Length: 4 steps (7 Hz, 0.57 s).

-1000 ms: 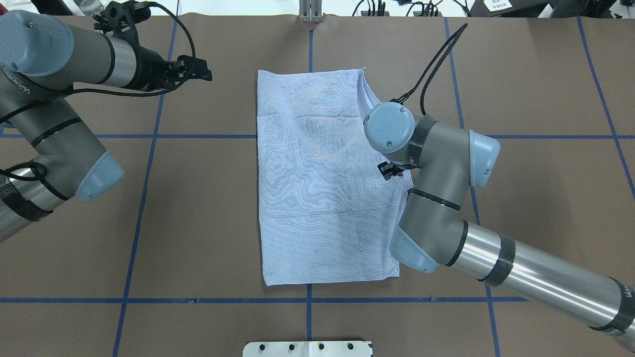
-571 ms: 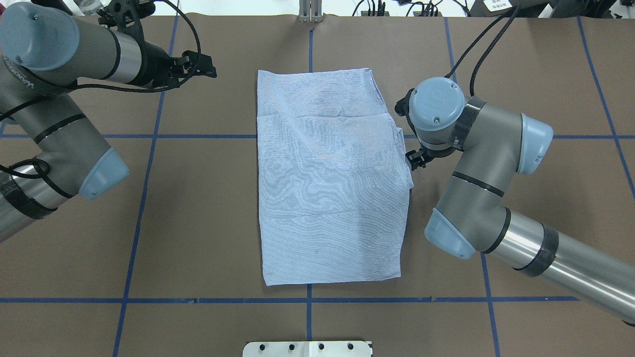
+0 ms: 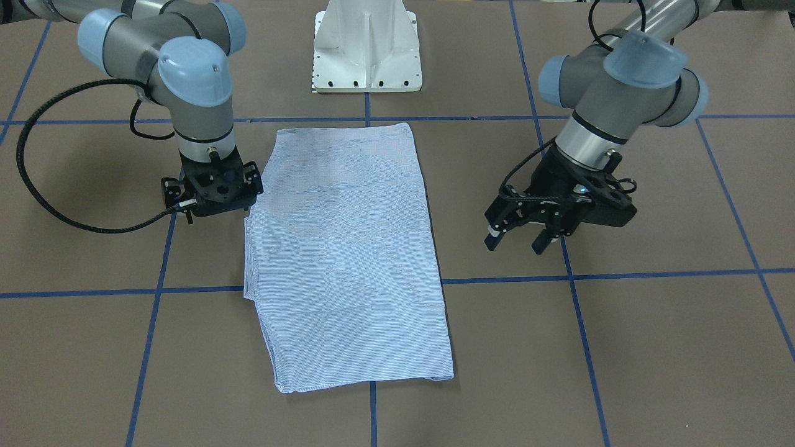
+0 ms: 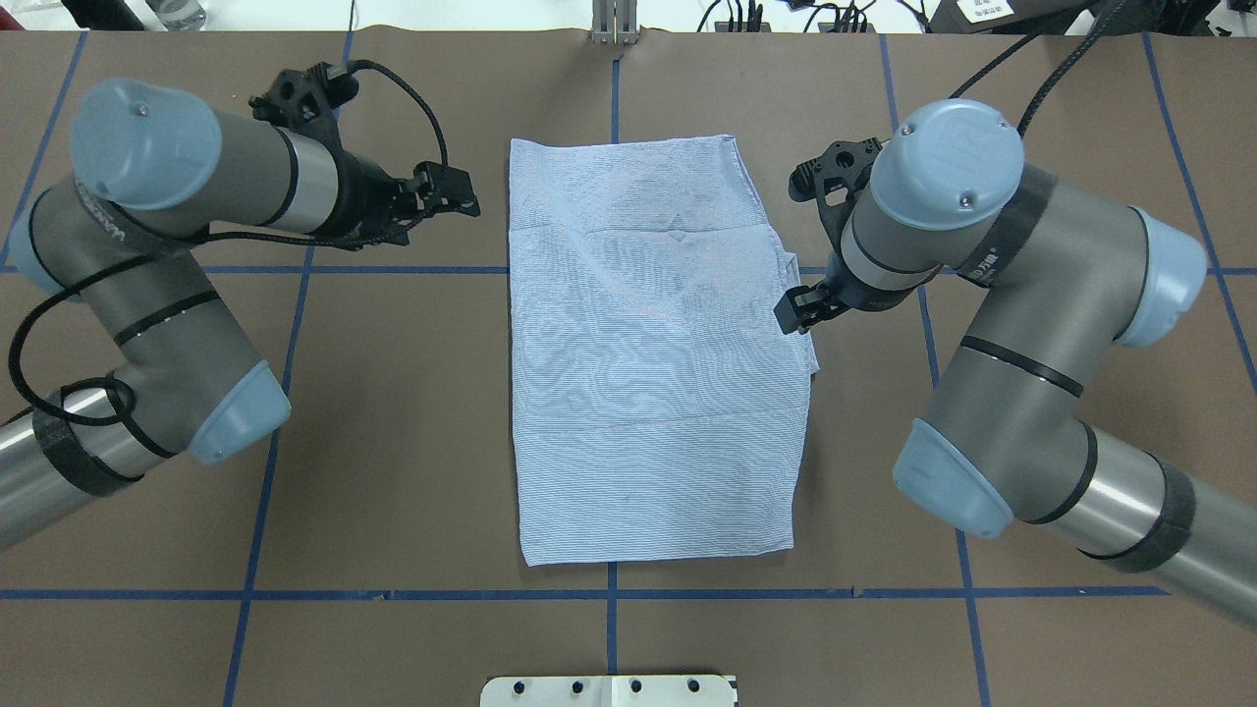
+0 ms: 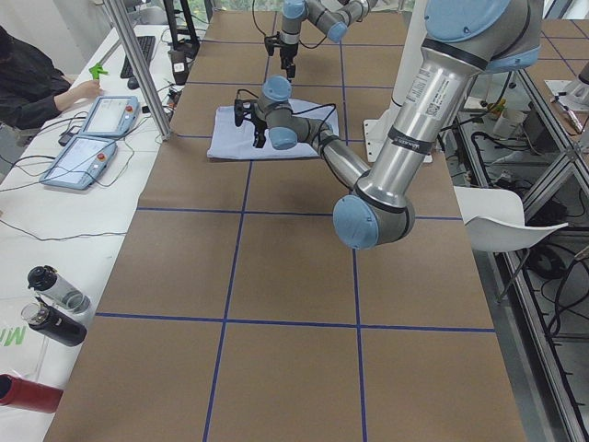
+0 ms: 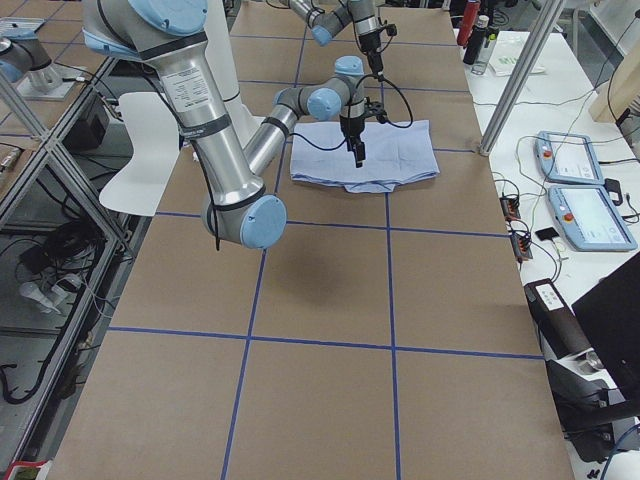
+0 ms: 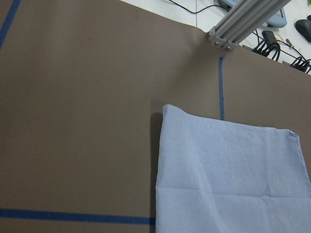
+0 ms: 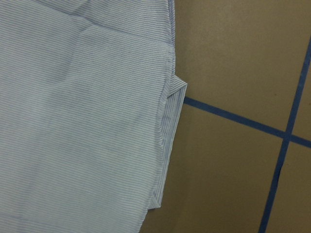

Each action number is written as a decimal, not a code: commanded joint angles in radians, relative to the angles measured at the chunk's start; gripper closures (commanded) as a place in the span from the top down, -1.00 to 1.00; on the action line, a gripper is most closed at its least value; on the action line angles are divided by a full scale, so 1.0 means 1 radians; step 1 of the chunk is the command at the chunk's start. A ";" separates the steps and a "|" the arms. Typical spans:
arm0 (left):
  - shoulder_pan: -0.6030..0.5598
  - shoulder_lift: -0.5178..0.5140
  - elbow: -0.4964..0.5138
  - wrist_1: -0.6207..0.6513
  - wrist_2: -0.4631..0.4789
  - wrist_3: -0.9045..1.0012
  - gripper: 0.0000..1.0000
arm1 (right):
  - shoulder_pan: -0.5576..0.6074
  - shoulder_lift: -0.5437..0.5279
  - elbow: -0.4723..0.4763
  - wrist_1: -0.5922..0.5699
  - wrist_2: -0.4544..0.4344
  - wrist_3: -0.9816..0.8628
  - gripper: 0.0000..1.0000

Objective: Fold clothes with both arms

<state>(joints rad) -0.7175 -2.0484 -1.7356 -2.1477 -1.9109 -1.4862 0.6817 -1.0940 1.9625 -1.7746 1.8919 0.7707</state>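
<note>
My gripper will pull the shirt by its end at the pedestal base, and its opposite end [image 3: 365,379] will slide along, because the shirt is lying flat with its edges free [image 3: 440,287].
The clothes are one light blue-and-white striped shirt [image 4: 648,344], folded into a flat rectangle at the table's centre [image 3: 348,248]. A small flap of its hem [image 8: 176,86] juts out at its right edge. My right gripper [image 4: 797,312] hangs pointing down right beside that edge; in the front view [image 3: 214,208] its jaws look spread, and it holds nothing. My left gripper [image 4: 469,194] hovers open and empty left of the shirt's far left corner [image 7: 167,109], clear of the cloth, with both fingers [image 3: 539,241] showing in the front view.
Blue tape lines [image 4: 393,269] divide the brown table into squares. The white pedestal base [image 3: 366,43] stands at the robot's side. An aluminium post [image 4: 614,20] rises at the far edge. A person with control tablets [image 5: 92,138] sits beyond it.
The right arm rose beside the shirt's right edge, and the cloth now lies flat. The left arm swung in towards the shirt's far left corner.
</note>
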 commanded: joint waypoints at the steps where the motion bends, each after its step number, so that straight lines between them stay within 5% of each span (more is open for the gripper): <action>1: 0.201 0.005 -0.112 0.134 0.108 -0.184 1.00 | -0.002 -0.029 0.065 0.059 0.056 0.140 1.00; 4: 0.410 0.040 -0.125 0.176 0.254 -0.333 0.88 | -0.007 -0.147 0.102 0.262 0.130 0.301 1.00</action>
<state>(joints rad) -0.3760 -2.0315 -1.8547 -1.9905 -1.7020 -1.7727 0.6777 -1.2133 2.0572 -1.5765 1.9950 1.0030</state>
